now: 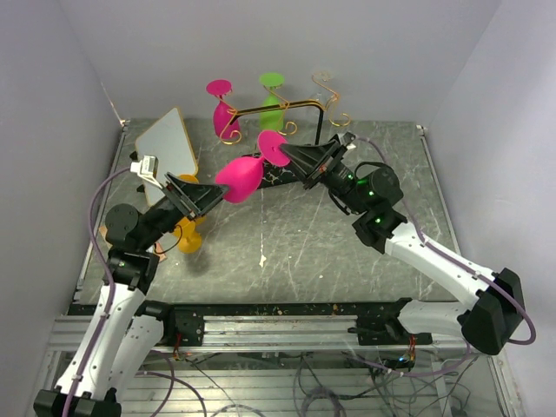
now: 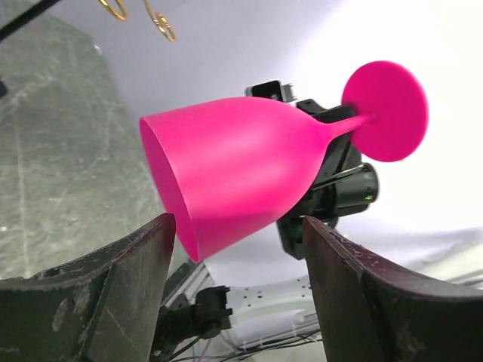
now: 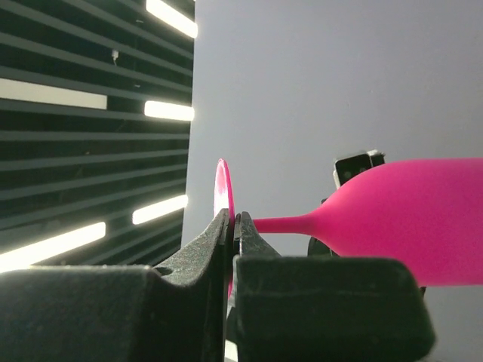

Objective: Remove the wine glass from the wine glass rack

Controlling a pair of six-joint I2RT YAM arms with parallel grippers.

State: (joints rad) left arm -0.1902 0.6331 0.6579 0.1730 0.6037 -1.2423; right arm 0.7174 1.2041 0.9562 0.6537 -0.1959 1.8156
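My left gripper should take the bowl (image 1: 241, 178) of the pink wine glass and set the glass upright next to the orange glass, because my right gripper is holding the pink wine glass by its foot (image 1: 272, 147).
A pink wine glass (image 1: 241, 177) is held upside down in mid-air in front of the wine glass rack (image 1: 261, 109). Its foot (image 1: 274, 148) points up. My right gripper (image 1: 295, 162) is shut on the edge of that foot; in the right wrist view the thin foot disc (image 3: 221, 188) sits between the closed right gripper (image 3: 232, 226) fingers, and the bowl (image 3: 415, 226) sticks out to the right. My left gripper (image 1: 211, 193) stands open at the bowl's mouth. In the left wrist view the bowl (image 2: 241, 181) hangs just beyond the left gripper (image 2: 238, 230), apart from both fingers.
On the rack hang another pink glass (image 1: 222, 111), a green one (image 1: 272, 106) and a clear one (image 1: 323, 85). An orange glass (image 1: 187, 235) stands on the table under my left arm. A white board (image 1: 169, 148) leans at the back left. The rack's black base (image 1: 280, 178) lies below the held glass.
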